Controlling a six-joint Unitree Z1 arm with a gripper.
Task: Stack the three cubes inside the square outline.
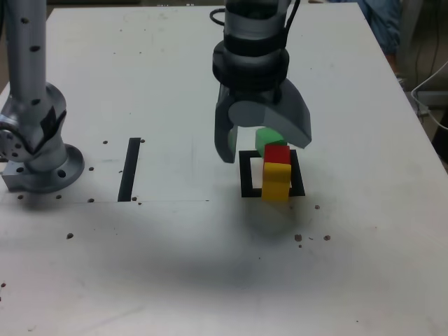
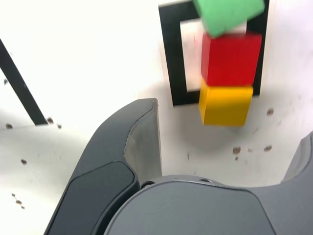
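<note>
The yellow cube lies across the outline's near border, in front of the red cube, so my gripper should grab it and put it on the red cube.
A yellow cube stands on the near right side of the square outline, with a red cube right behind it on the table. The green cube is at the back, behind the red one, shifted toward the exterior view's left and turned at an angle. In the wrist view the green cube is blurred and askew behind the red cube and the yellow cube, with the outline beneath. I cannot tell whether it rests firmly. My gripper hangs open above the table by the row of cubes, fingers wide apart and holding nothing.
A straight black strip lies on the white table to the exterior view's left of the outline. The arm's grey base stands at the far left. Small dark specks dot the table.
</note>
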